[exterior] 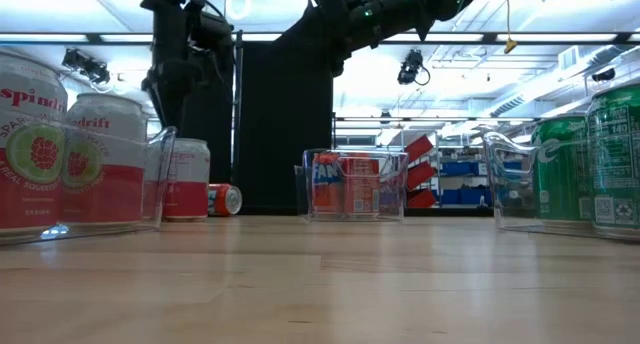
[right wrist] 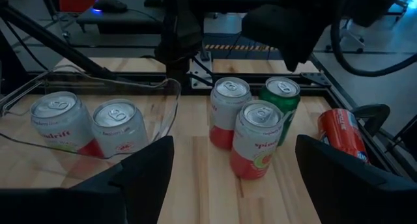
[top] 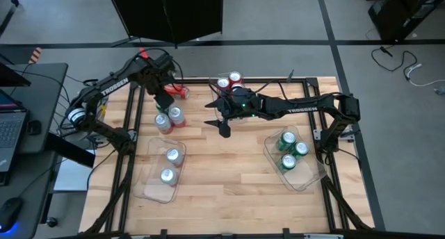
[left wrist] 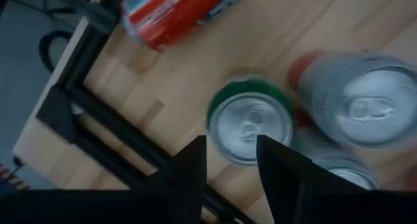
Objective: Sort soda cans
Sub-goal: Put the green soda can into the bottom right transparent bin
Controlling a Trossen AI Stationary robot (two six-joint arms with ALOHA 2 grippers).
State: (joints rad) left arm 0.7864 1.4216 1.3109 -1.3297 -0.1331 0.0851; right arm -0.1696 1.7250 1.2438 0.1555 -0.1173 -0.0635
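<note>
Next, my left gripper opens its fingers wide before it goes down around the green can's sides (right wrist: 287, 111), because the gap between its fingers is narrower than the green can's top (left wrist: 251, 127).
Three cans stand close together near the table's left side: a green can (left wrist: 251, 126) and two white-and-red cans (right wrist: 257, 139). A red can (top: 181, 92) lies on its side just beyond them. My left gripper (top: 165, 100) hangs above the green can, pointing down. Its fingers (left wrist: 189, 168) are a narrow gap apart with nothing between them, and in the right wrist view it stays clear of the can's top (right wrist: 283, 87). My right gripper (top: 220, 123) is open over the table's middle, facing the cluster and holding nothing.
A clear bin (top: 158, 190) at the near left holds two white cans. A clear bin (top: 306, 180) at the right holds three green cans. A third bin (exterior: 305, 184) at the far middle holds red cans. Bare wood lies between the bins.
</note>
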